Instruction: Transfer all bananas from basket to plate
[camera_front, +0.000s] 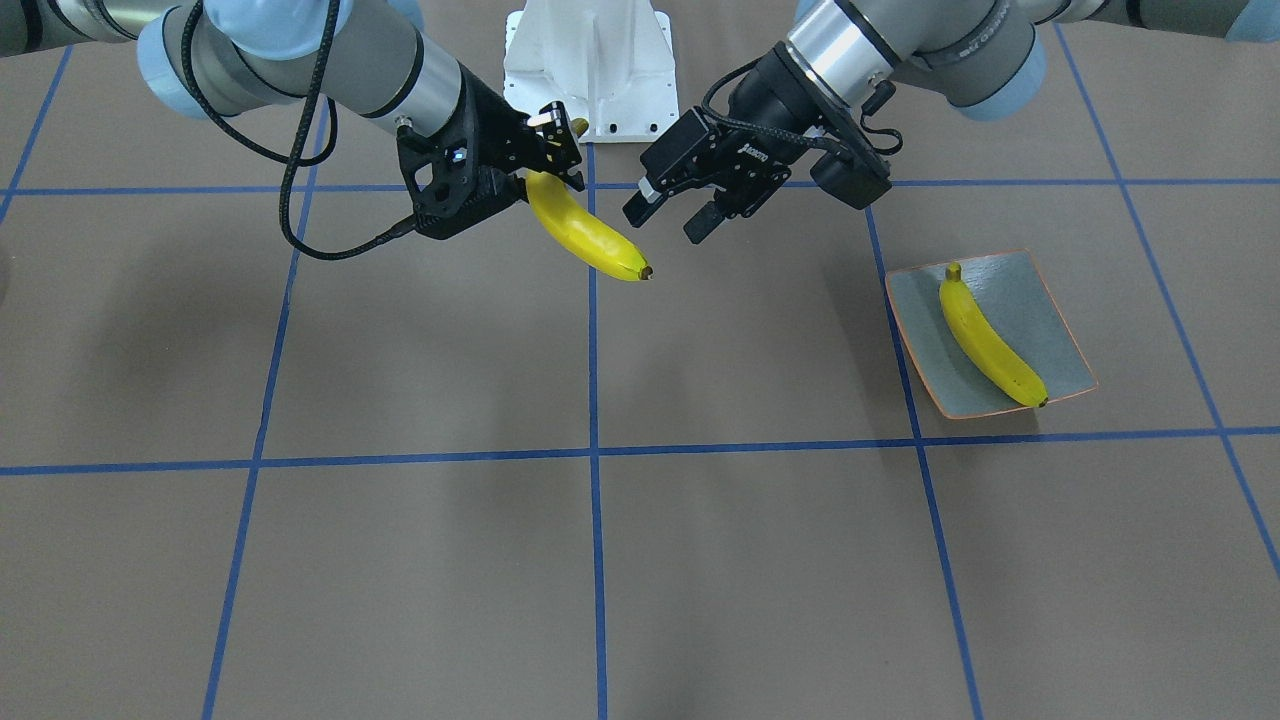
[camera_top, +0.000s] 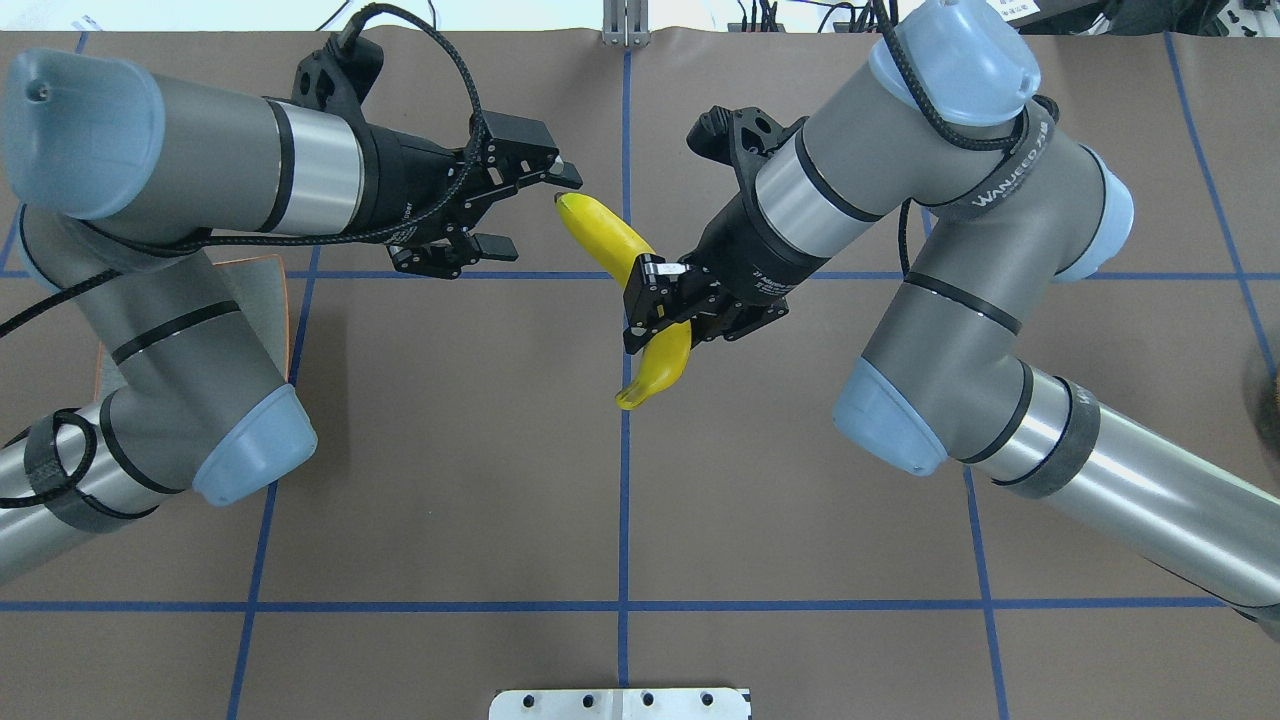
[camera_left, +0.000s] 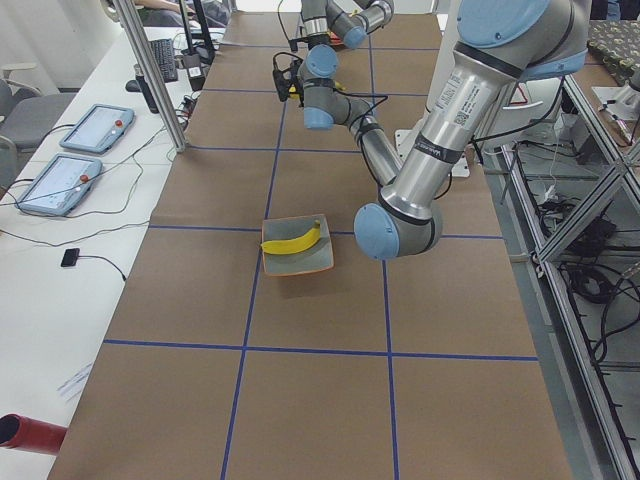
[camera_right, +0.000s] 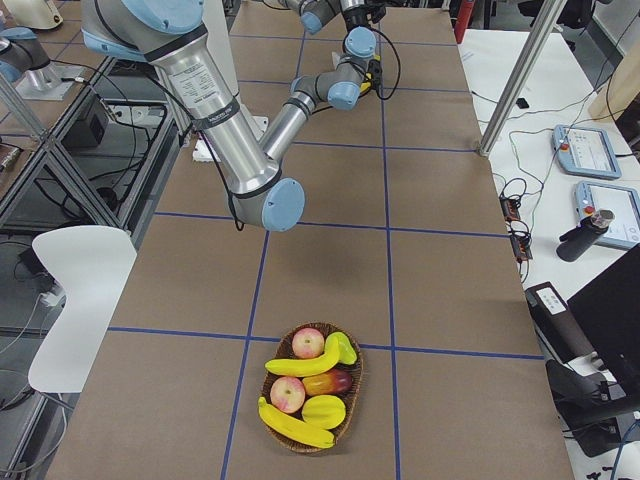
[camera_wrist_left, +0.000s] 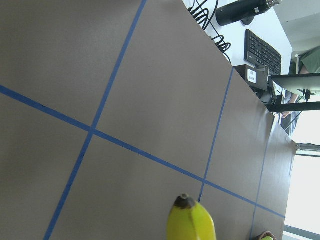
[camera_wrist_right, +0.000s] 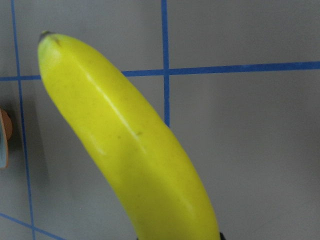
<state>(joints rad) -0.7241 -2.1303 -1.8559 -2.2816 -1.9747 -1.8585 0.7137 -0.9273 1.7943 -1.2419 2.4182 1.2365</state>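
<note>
The banana's free tip (camera_front: 644, 272) sticks out clear of my right gripper. My left gripper keeps moving in until its open fingers are on both sides of the exposed yellow length (camera_front: 590, 235), and then close.
My right gripper (camera_front: 560, 150) (camera_top: 655, 305) is shut on a deep yellow banana (camera_front: 585, 230) (camera_top: 610, 235) near its stem end and holds it above the table's middle. The banana fills the right wrist view (camera_wrist_right: 130, 150). My left gripper (camera_front: 668, 215) (camera_top: 535, 213) is open and empty, just beside the banana's dark free tip, which shows in the left wrist view (camera_wrist_left: 191, 222). The grey-blue plate (camera_front: 1030, 300) (camera_left: 310, 262) with an orange rim holds one banana (camera_front: 990, 335) (camera_left: 292, 241). The basket (camera_right: 355, 385) at the far right end holds two bananas (camera_right: 300, 365) (camera_right: 295, 425).
The basket also holds apples (camera_right: 308, 343) and other fruit. In the overhead view the plate (camera_top: 262, 290) is mostly hidden under my left arm. The white robot base (camera_front: 590, 60) stands behind both grippers. Blue tape lines cross the brown table.
</note>
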